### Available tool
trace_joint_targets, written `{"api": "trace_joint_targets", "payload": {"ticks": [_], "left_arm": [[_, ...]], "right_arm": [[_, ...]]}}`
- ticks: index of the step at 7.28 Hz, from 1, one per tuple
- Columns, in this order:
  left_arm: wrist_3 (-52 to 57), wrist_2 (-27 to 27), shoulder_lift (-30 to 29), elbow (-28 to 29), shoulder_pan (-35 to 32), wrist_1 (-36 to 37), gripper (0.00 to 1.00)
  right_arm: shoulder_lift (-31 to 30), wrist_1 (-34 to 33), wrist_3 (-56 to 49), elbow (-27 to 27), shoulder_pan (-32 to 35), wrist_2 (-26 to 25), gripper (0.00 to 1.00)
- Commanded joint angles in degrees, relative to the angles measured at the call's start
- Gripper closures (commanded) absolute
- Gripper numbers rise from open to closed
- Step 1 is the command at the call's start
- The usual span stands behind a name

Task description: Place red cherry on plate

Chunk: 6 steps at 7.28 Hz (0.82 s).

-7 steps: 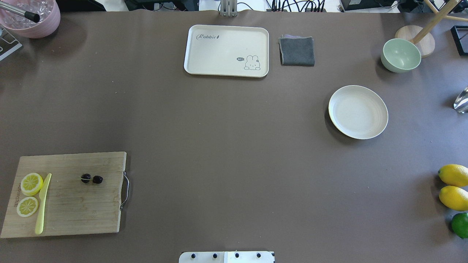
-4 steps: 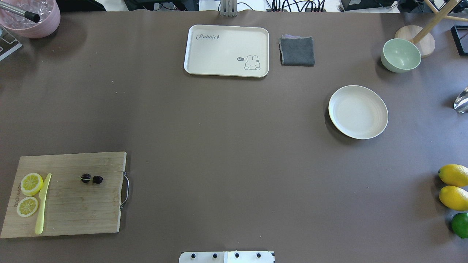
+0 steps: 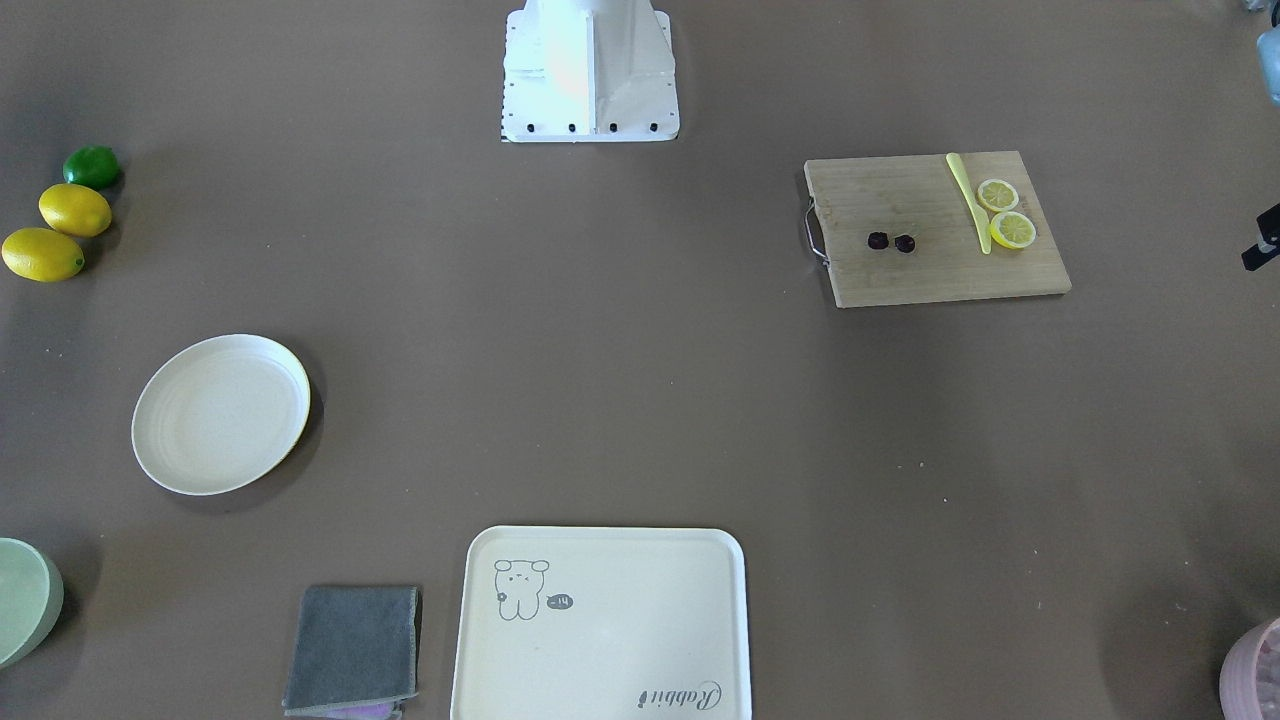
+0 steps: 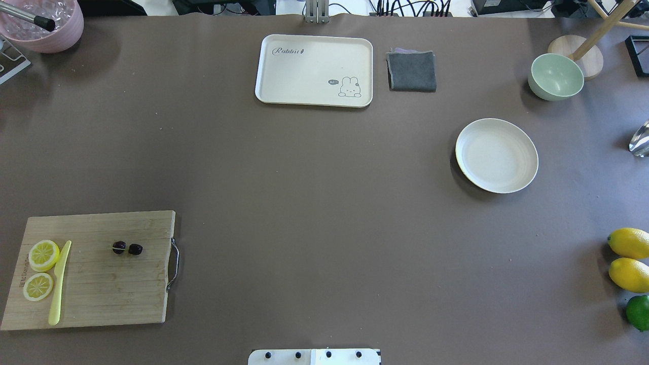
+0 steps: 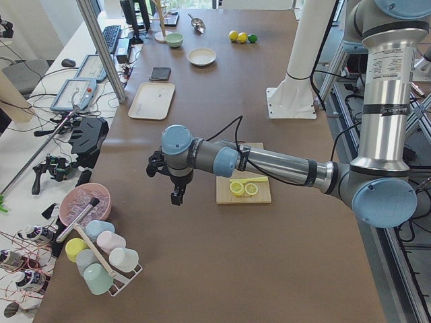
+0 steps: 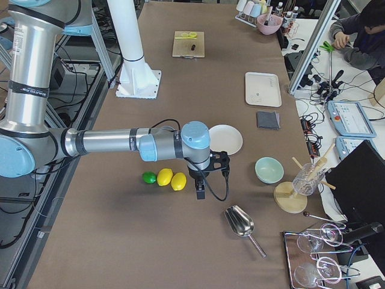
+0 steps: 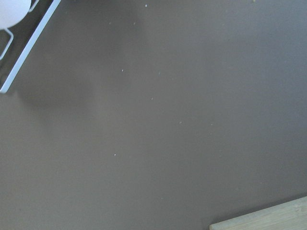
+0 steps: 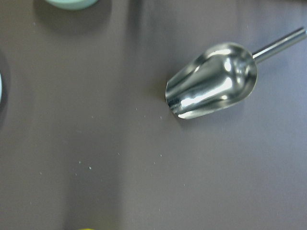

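Note:
Next, I take the plate's rim (image 3: 151, 376) with my right gripper and bring the plate toward the middle first, because the plate lies far from the two small dark pieces on the cutting board (image 3: 891, 242).
The red cherry (image 4: 127, 248) is a pair of tiny dark fruits on a wooden cutting board (image 4: 101, 299) at the near left of the table, also seen from the front (image 3: 891, 242). The plate (image 4: 497, 155) is round, cream-white and bare, at the far right (image 3: 221, 414). My left gripper (image 5: 176, 196) hangs over bare table beyond the board's left end, seen from the side and at the front view's right edge. My right gripper (image 6: 200, 189) hangs beside the lemons, past the plate, seen only from the side. I cannot tell whether either one is open or shut.
Two lemon slices (image 4: 41, 268) and a yellow knife (image 4: 59, 284) share the board. A rabbit tray (image 4: 314, 70), grey cloth (image 4: 411, 71) and green bowl (image 4: 555, 76) sit at the back. Lemons (image 4: 628, 258), a lime (image 4: 638, 312) and a metal scoop (image 8: 211, 86) lie at the right.

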Motion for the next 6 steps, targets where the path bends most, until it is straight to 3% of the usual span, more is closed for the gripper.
{"api": "trace_joint_targets", "payload": {"ticks": [1,3,4,5,6], "left_arm": [[-0.1,1.7,-1.6,-0.2,-0.9,-6.8,0.02],[-0.1,1.6,-1.6,-0.2,-0.9,-13.4,0.02],[0.0,1.5,-1.7,-0.2,-0.9,-13.8,0.02],[0.0,1.5,-1.7,0.0,-0.8,-13.9,0.02],[-2.3,1.6,-1.7,0.5,-0.8,-14.3,0.02]], "right_arm": [[3.7,0.5,0.3,0.5,3.7,0.9,0.00],[2.4,4.8,-2.0,0.6,5.0,1.1,0.00],[-0.4,11.8,-3.1,-0.7,5.0,1.3,0.00],[-1.4,15.4,-1.1,-0.8,5.0,1.2,0.00],[-0.7,15.4,7.8,-0.8,3.1,1.4,0.00]]}}
